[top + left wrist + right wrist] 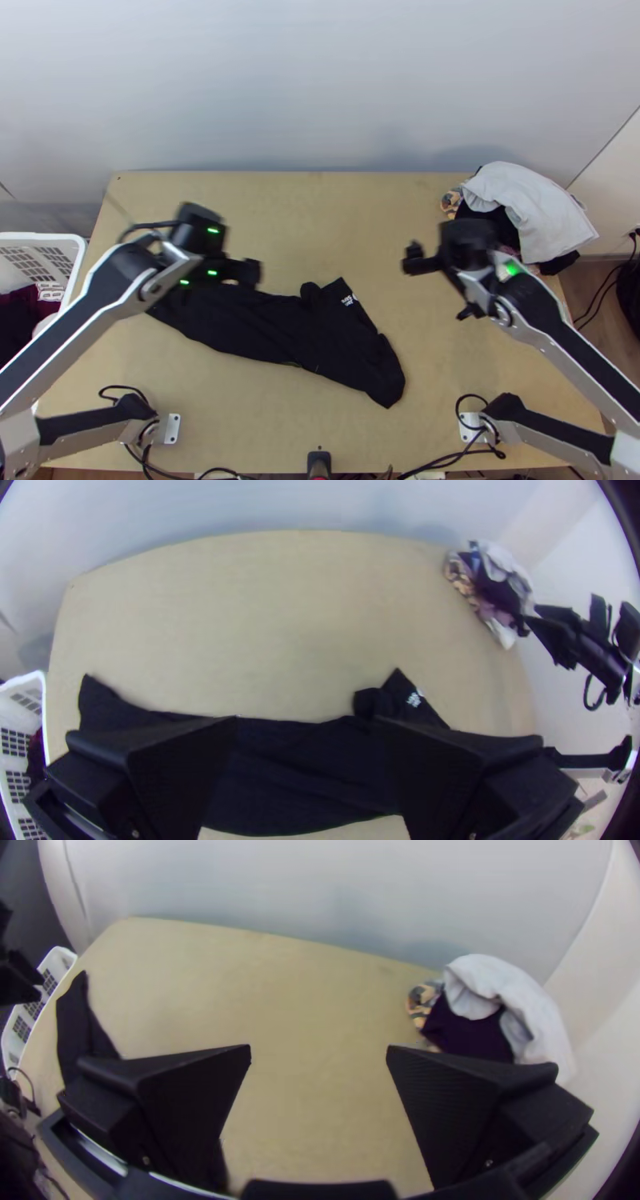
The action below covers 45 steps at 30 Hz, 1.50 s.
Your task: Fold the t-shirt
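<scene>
The black t-shirt [340, 346] is lying bunched up in a long, wrinkled strip [248, 326]. It will stay bunched and droop in the middle when I raise both its ends.
The black t-shirt [336, 344] lies as a long, uneven, wrinkled strip across the left and middle of the table, with a small white print near its right end. My left gripper [210, 280] is above the shirt's left part and hides some of it. In the left wrist view, the left gripper [307, 725] has its fingers wide apart over the shirt [293, 767], holding nothing. My right gripper [440, 283] hangs to the right of the shirt, over bare wood. Between the open fingers of the right gripper [320, 1053] the right wrist view shows tabletop.
A pile of clothes [524, 204], light grey on top of darker pieces, lies at the table's back right corner. The white basket [78, 254] with dark clothes stands off the left edge. Bare tabletop [320, 216] stretches behind the shirt. Cables run along the near edge.
</scene>
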### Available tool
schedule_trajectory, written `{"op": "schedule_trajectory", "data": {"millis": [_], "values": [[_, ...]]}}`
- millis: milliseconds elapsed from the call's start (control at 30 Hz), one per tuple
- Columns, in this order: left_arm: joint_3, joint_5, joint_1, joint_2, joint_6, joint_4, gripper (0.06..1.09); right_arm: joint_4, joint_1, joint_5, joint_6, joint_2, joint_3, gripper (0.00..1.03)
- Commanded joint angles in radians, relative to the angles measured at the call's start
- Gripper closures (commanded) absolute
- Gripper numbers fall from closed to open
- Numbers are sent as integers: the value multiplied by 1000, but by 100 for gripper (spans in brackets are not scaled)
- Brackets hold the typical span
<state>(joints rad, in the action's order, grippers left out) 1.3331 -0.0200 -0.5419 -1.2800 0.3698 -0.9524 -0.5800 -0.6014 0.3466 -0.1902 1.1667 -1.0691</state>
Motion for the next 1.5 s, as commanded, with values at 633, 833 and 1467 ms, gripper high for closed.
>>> {"op": "schedule_trajectory", "data": {"millis": [633, 833, 1467], "values": [[-272, 0, 737, -203, -155, 331, 11, -155, -178, -422, -307, 441, -198, 8], [-262, 0, 801, -217, -201, 330, 11, -164, -238, -474, -298, 550, -216, 8], [-233, 2, 884, -239, -250, 320, 11, -70, -245, -452, -222, 755, -264, 38]]}}
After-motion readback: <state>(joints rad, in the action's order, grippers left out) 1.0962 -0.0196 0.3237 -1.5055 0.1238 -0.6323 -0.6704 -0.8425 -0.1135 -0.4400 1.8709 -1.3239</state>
